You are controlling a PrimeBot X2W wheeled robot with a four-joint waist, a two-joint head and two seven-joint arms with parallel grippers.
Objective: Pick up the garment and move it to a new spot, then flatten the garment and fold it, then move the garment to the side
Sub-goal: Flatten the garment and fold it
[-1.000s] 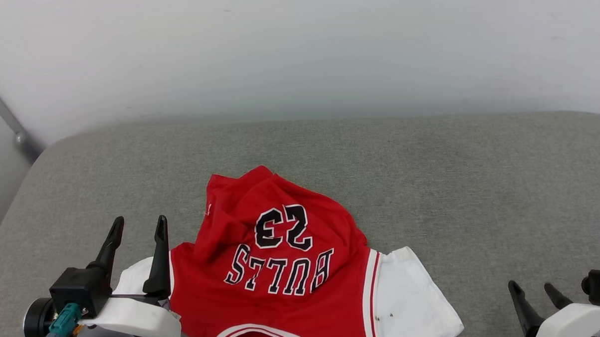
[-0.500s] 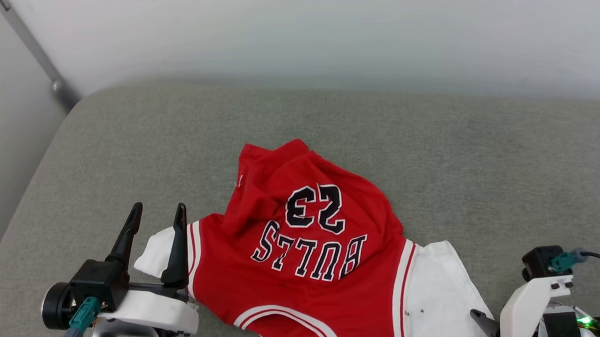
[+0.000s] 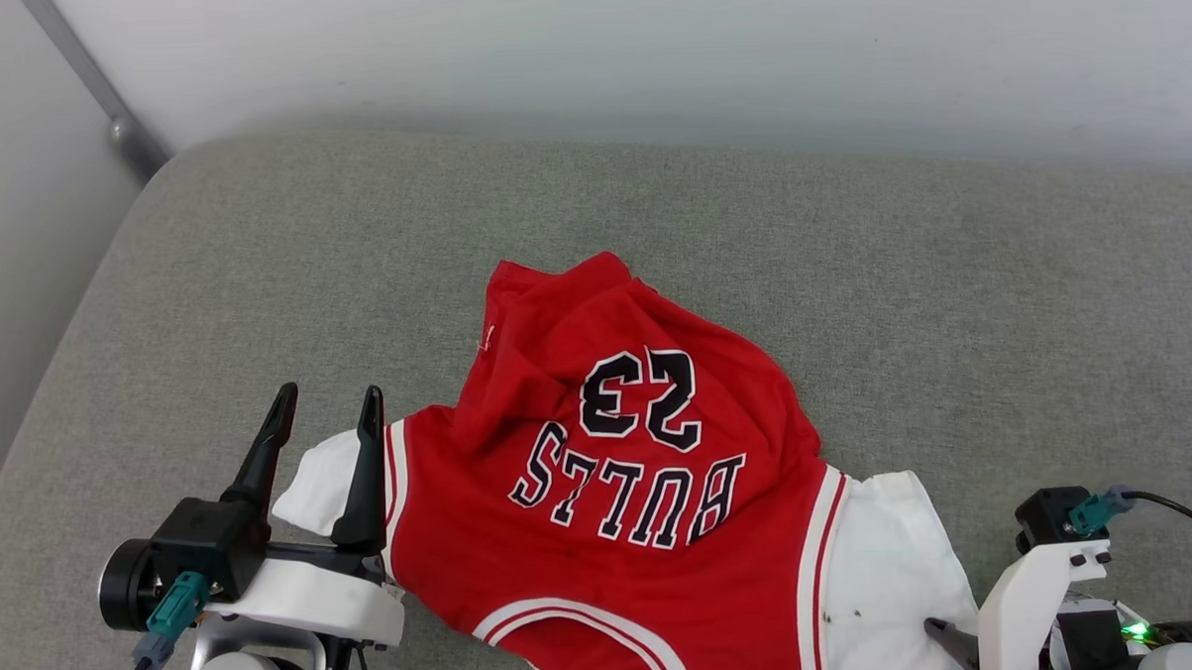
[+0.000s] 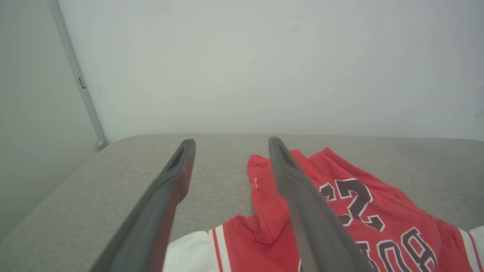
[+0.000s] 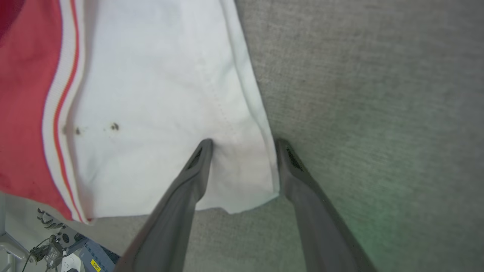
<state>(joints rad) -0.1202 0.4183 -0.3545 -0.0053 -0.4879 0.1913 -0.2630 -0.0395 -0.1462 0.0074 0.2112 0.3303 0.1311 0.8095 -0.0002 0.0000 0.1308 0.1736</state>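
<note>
The hem is bunched up in loose folds (image 3: 530, 359). The garment (image 3: 633, 488) will open out wide and almost flat when I pull both sleeves apart.
The garment (image 3: 621, 493), a red jersey with "BULLS" and "23" in black, lies rumpled on the grey cushion (image 3: 852, 296), white sleeves spread to both sides. My left gripper (image 3: 328, 394) hovers open above the left sleeve (image 3: 319, 484); in the left wrist view its fingers (image 4: 230, 141) hold nothing and the garment (image 4: 378, 223) lies lower right. My right arm's white wrist (image 3: 1036, 587) stands by the right sleeve. My right gripper (image 5: 244, 142) points down, open, straddling the sleeve's (image 5: 151, 94) outer edge: one tip on white cloth, the other on the cushion.
A pale wall (image 3: 645, 46) rises behind the cushion, with a grey metal pole (image 3: 102, 104) at its left corner. The cushion's near edge and some cabling below it (image 5: 53, 245) show in the right wrist view. Bare cushion stretches beyond and right of the garment.
The head camera has shifted. My right gripper has turned from lying at the lower right to pointing down over the right sleeve's edge. The left gripper keeps its place by the left sleeve.
</note>
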